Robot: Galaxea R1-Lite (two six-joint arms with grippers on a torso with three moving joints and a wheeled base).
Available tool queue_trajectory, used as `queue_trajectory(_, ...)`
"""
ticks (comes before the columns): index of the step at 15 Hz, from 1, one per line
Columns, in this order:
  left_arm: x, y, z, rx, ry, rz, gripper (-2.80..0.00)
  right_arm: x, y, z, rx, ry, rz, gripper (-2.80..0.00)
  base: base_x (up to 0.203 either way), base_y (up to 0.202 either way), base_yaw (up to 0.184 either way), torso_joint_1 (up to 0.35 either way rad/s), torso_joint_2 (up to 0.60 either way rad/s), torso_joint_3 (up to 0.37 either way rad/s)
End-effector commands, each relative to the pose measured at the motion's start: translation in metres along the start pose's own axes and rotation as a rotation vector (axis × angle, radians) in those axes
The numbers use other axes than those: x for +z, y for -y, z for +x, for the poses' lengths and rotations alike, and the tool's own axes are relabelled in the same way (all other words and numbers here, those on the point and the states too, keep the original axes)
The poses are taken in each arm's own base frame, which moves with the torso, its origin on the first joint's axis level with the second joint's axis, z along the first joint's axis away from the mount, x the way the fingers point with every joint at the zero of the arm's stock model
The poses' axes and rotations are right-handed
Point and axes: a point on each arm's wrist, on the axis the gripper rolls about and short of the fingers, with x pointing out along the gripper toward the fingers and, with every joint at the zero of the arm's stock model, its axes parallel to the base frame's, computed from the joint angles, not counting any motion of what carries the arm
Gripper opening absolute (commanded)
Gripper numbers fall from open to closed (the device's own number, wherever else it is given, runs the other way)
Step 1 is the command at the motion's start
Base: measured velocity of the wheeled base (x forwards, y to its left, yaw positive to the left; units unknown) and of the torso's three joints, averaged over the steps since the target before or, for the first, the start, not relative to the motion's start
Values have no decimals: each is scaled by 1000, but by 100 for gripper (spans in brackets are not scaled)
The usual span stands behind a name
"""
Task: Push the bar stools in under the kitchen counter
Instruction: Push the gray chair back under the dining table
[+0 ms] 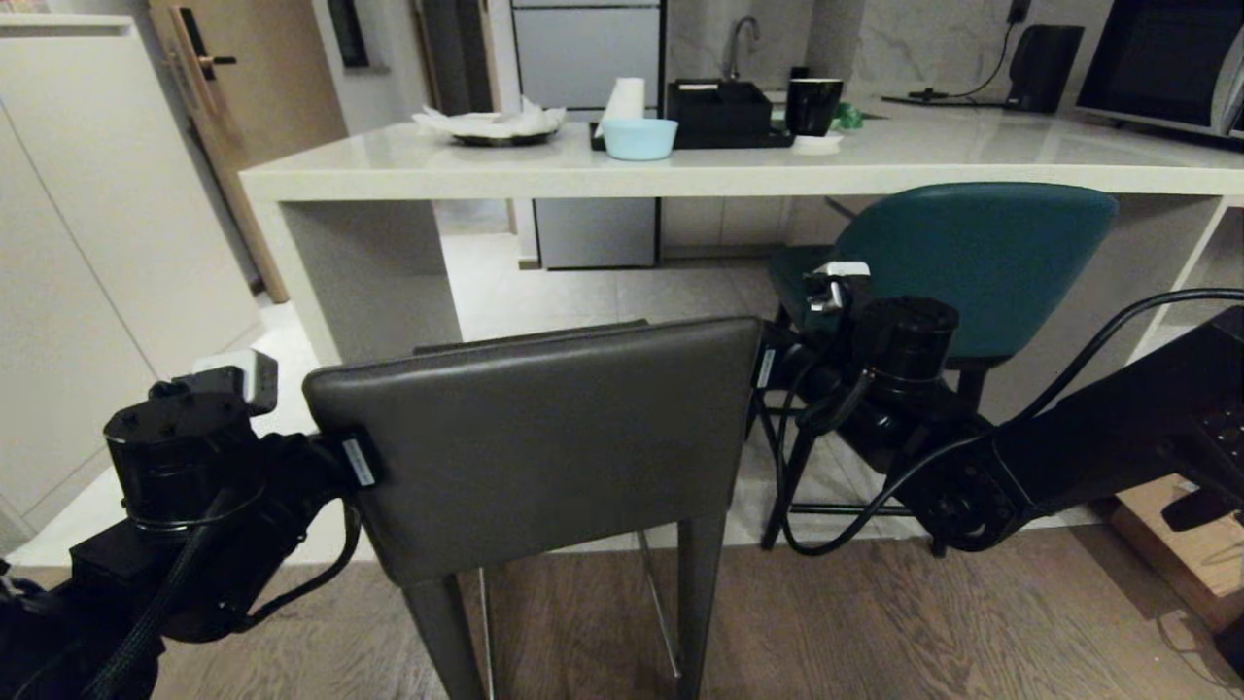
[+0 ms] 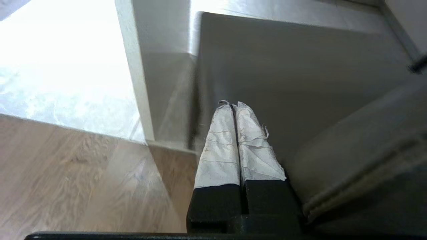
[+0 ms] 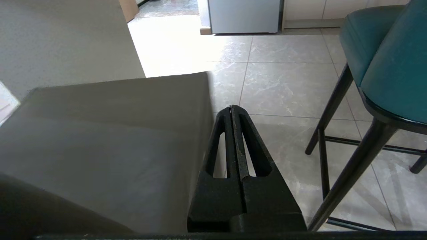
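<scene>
The grey stool back's edge [image 1: 328,408] has my left gripper reaching past it over the seat. I should pull the gripper out and put it against the back's near side [image 1: 408,467] to push.
The dark grey bar stool [image 1: 544,437] stands close in front of me, its boxy back facing me, short of the kitchen counter [image 1: 680,177]. The teal bar stool [image 1: 972,253] sits to the right, its seat under the counter's edge. My left arm [image 1: 194,467] reaches to the grey back's left edge. In the left wrist view the left gripper [image 2: 232,105], with white-wrapped fingers, is shut and lies over the grey seat [image 2: 300,83]. My right arm [image 1: 904,360] is at the back's right edge. The right gripper [image 3: 231,107] is shut, alongside the grey stool's side [image 3: 116,133], with the teal stool [image 3: 393,60] beyond.
The counter's slab side panel [image 1: 369,282] stands just left of the grey stool. On top are a blue bowl [image 1: 639,138], a black box [image 1: 724,112], a black mug [image 1: 812,105] and a plate with paper [image 1: 496,124]. White cabinets [image 1: 87,243] line the left; a cardboard box [image 1: 1186,554] lies right.
</scene>
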Motion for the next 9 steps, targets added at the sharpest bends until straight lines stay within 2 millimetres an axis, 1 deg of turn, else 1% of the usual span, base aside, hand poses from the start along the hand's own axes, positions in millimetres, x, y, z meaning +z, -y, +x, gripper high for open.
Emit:
queue_trajectory(1,-5,-1,24,35,-15,16,-280,4,0,-6,3,10,1,-280,0,0,0,0,0,0)
queue_trajectory(4,-9,-9,48,81,-20,35,-280,7,1,-8,3,15,0,-280,0,0,0,0,0,0)
queue_trajectory(6,-13,-10,57,92,-27,35,-280,7,1,-9,3,14,0,-280,0,0,0,0,0,0)
queue_trajectory(7,-9,-9,52,83,-10,28,-280,9,1,-9,2,18,1,-280,0,0,0,0,0,0)
queue_trajectory(9,-1,-11,35,63,30,14,-280,17,7,-11,-14,37,2,-280,0,0,0,0,0,0)
